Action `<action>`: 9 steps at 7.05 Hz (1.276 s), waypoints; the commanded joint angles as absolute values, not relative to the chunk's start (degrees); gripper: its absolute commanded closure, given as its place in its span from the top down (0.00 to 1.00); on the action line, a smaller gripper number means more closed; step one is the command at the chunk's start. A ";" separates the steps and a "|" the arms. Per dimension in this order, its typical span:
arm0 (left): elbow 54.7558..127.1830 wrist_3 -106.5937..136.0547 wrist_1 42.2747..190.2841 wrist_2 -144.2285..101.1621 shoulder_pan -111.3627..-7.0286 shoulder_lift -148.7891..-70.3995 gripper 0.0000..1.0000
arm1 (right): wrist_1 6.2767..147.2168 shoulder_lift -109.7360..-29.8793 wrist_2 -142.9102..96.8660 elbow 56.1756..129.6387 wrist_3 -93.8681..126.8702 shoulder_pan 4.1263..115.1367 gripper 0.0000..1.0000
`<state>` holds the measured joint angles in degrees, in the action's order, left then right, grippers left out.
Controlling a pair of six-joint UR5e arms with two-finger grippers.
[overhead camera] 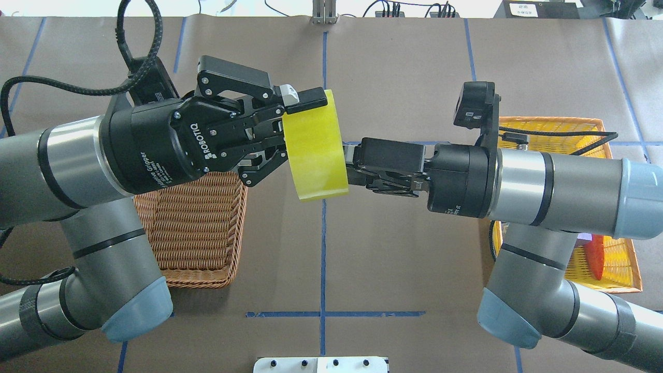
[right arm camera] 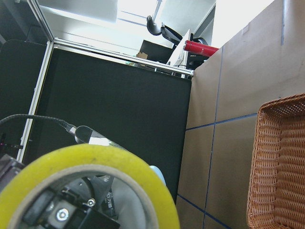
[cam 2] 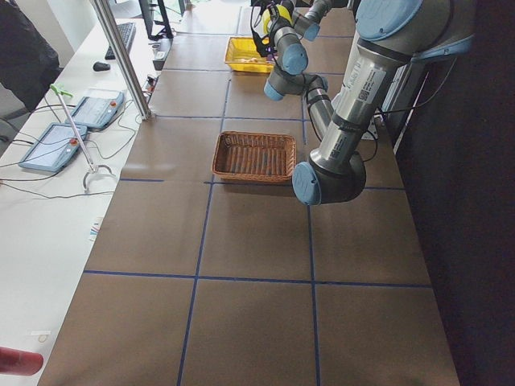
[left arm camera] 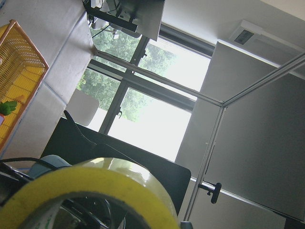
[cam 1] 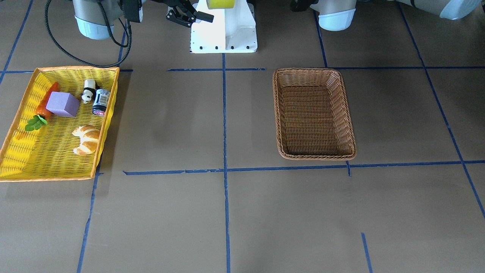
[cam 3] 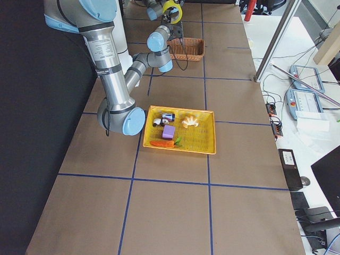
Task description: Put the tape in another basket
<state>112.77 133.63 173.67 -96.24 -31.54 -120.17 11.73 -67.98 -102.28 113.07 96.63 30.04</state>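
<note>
I expect the tape to come to rest with its hole facing up when I lower it into the brown basket, because the tape's rim (left arm camera: 90,184) is wide and flat.
The tape (overhead camera: 316,150), a wide yellow-green roll, hangs in the air over the table's middle between both grippers. My right gripper (overhead camera: 353,161) reaches in from the right and is open at the roll's wall; its fingertips are hidden behind the roll. My left gripper (overhead camera: 292,129) is shut on the roll's other side, its upper finger (overhead camera: 306,100) over the top rim and its lower finger hidden. The roll fills the bottom of the left wrist view (left arm camera: 90,191) and of the right wrist view (right arm camera: 86,181). The brown wicker basket (cam 1: 343,113) sits empty, partly under my left arm (overhead camera: 194,223).
The yellow basket (cam 1: 22,159) with an orange rim holds a carrot (cam 1: 45,102), a purple block (cam 1: 63,104), a panda figure (cam 1: 88,90), a small bottle (cam 1: 100,101) and a croissant (cam 1: 87,139). The white robot base (cam 1: 223,30) stands at the table's back middle.
</note>
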 commanded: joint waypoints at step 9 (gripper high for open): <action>115.57 115.12 141.25 -110.52 -41.56 -118.04 0.00 | 57.75 -72.16 -138.34 112.94 79.28 63.27 1.00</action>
<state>114.56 122.44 151.85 -105.27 -39.59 -117.94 47.43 -71.94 -137.92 112.84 88.50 61.11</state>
